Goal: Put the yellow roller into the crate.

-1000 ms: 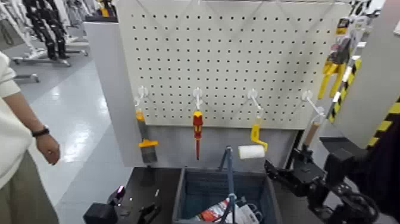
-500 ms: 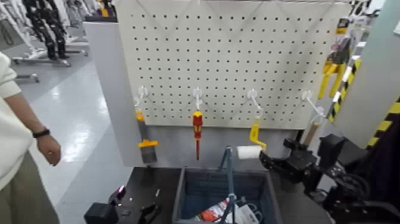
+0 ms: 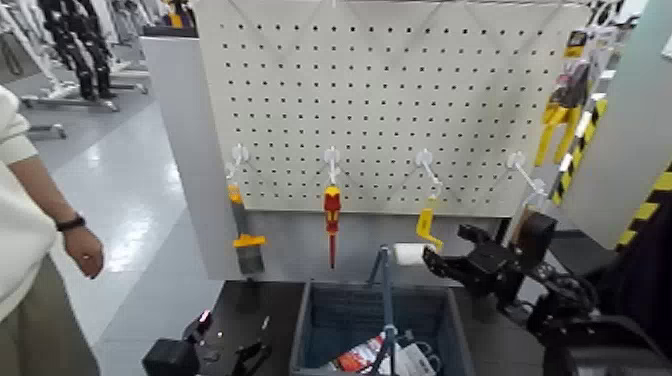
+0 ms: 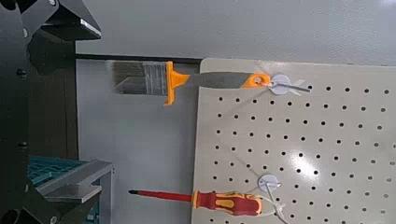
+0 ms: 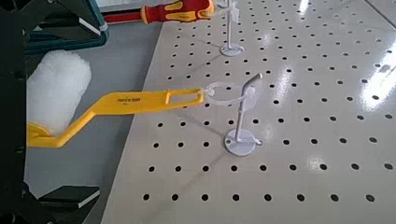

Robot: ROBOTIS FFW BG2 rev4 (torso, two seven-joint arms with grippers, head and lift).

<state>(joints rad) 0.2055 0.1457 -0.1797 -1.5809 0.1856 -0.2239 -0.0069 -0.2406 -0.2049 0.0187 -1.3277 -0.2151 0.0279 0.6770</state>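
Observation:
My gripper will lift the yellow roller (image 3: 426, 222) away, and the roller will slip free with its loop, because that loose loop hangs over the hook's open tip (image 5: 258, 78).
The yellow roller (image 3: 428, 224) hangs by its handle from a white hook (image 3: 424, 160) on the pegboard, its white sleeve (image 3: 407, 254) just above the crate's back edge. My right gripper (image 3: 446, 250) is open right beside the sleeve. In the right wrist view the sleeve (image 5: 56, 89) and yellow handle (image 5: 131, 100) lie between the open fingers (image 5: 58, 198). The dark blue-grey crate (image 3: 325, 322) with an upright bar (image 3: 386, 290) stands below. My left gripper (image 3: 250, 355) is parked low, left of the crate, open and empty.
A red-and-yellow screwdriver (image 3: 332, 222) and an orange-handled brush (image 3: 243, 238) hang on the pegboard (image 3: 400, 90). Packets (image 3: 380, 356) lie in the crate. A person (image 3: 30, 250) stands at the far left. A yellow-and-black striped post (image 3: 640, 215) is at the right.
My right gripper has moved left until its open fingers are at the roller's white sleeve. The roller still hangs on its hook. The left arm has not moved.

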